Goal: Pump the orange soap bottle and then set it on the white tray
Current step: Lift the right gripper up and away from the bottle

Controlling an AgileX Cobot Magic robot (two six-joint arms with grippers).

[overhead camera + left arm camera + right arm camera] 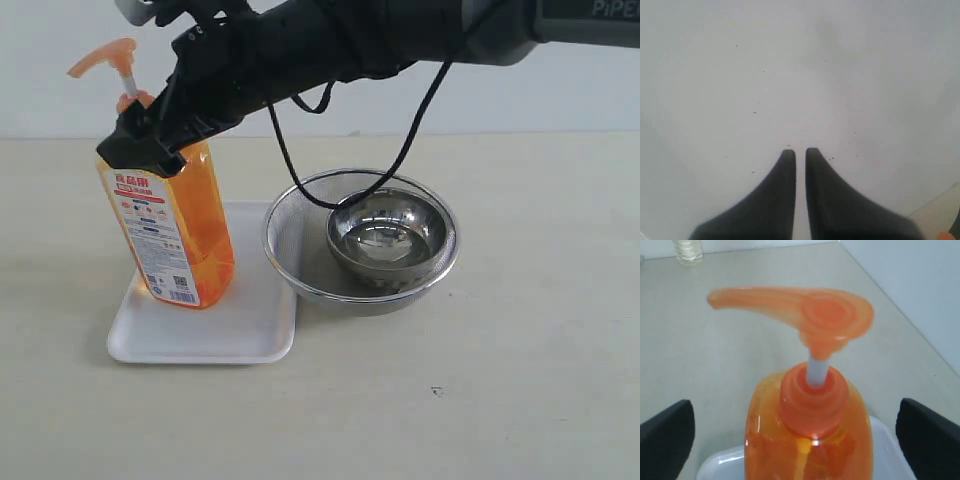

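Note:
The orange soap bottle is standing on the white tray (pixel 215 335), free of my open fingers, so my right gripper should keep moving back until it is clear of the bottle's pump (pixel 105 57).
The orange soap bottle (pixel 180 240) stands on the white tray (pixel 240 335), leaning slightly, its label facing front. Its orange pump head (pixel 105 58) is raised on the white stem. My right gripper (pixel 150 150) has reached across from the right to the bottle's shoulder. In the right wrist view this gripper (pixel 795 410) is open wide. The bottle (pixel 810 440) sits between the black fingers (pixel 667 435), with a gap on each side. The pump head (pixel 805 307) and tray rim (pixel 720 465) show there too. My left gripper (pixel 800 152) is shut over a plain pale surface, holding nothing.
A round steel mesh strainer (pixel 300 270) with a steel bowl (pixel 385 240) inside stands right beside the tray. A black cable (pixel 300 180) from the right arm hangs over the strainer. A small clear bottle (pixel 688 250) stands far off on the table.

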